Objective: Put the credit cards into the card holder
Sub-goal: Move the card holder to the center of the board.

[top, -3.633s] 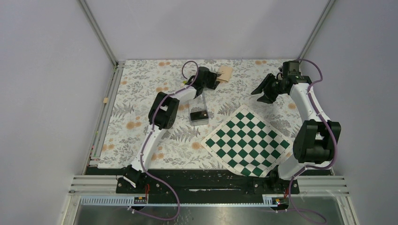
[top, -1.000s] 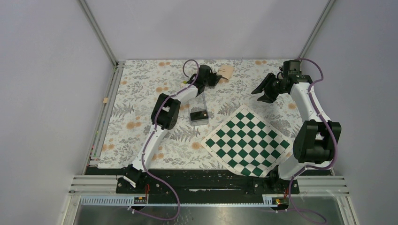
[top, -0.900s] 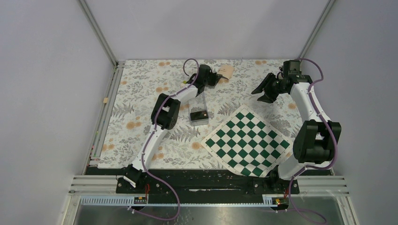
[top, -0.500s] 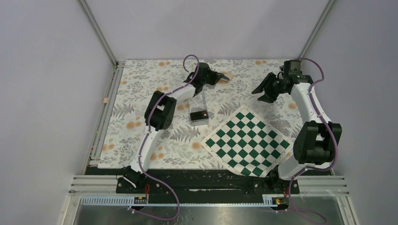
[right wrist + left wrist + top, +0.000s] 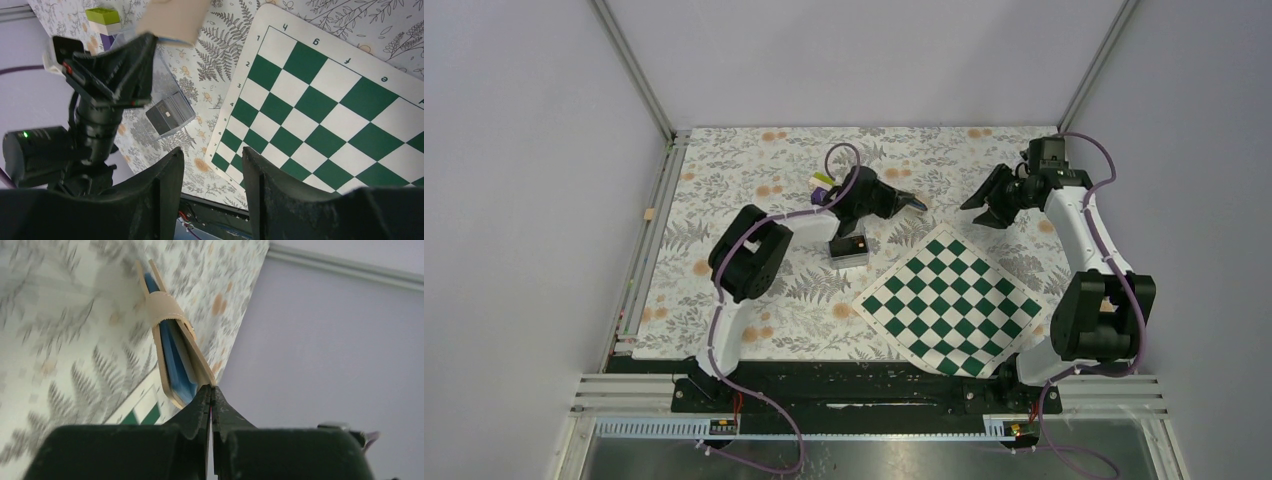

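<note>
The card holder hangs next to the checkerboard's clear back corner. My left gripper has only its edge at the very fingertips, so the card holder will slip out of the closed fingers and land on the board's edge.
The card holder, tan outside and light blue inside, hangs in the air, strapped shut. My left gripper is shut on its lower corner. In the right wrist view the card holder shows tan at the top edge, above the left gripper. From above, the left gripper sits over the table's middle back. The black credit cards lie stacked in a clear plastic case just below it. My right gripper hovers to the right, open and empty.
A green-white checkerboard lies at the near right, its corner close to the clear case. A purple-green-white block cluster stands left of the left gripper. Grey walls with metal posts close in the flowered table.
The left gripper has lifted the card holder off the far edge of the table and swung it nearer and to the right, turning it edge-on. The right arm has barely shifted.
</note>
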Robot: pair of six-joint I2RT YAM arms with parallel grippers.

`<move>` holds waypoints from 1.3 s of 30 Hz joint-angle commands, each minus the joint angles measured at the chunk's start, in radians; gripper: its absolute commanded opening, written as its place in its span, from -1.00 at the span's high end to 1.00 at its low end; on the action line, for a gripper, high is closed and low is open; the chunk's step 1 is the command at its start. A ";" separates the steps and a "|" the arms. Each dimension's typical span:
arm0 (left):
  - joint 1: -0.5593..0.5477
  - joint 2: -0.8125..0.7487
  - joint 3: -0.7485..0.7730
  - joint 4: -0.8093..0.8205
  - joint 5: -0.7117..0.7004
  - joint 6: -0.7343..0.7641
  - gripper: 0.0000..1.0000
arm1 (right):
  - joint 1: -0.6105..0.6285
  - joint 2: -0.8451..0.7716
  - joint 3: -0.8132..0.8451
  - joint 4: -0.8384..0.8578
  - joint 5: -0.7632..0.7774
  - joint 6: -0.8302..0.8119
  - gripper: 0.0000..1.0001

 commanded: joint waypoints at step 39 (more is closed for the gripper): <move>-0.176 -0.363 -0.280 -0.383 0.096 0.430 -0.45 | 0.083 0.094 -0.193 0.054 0.034 -0.106 -0.24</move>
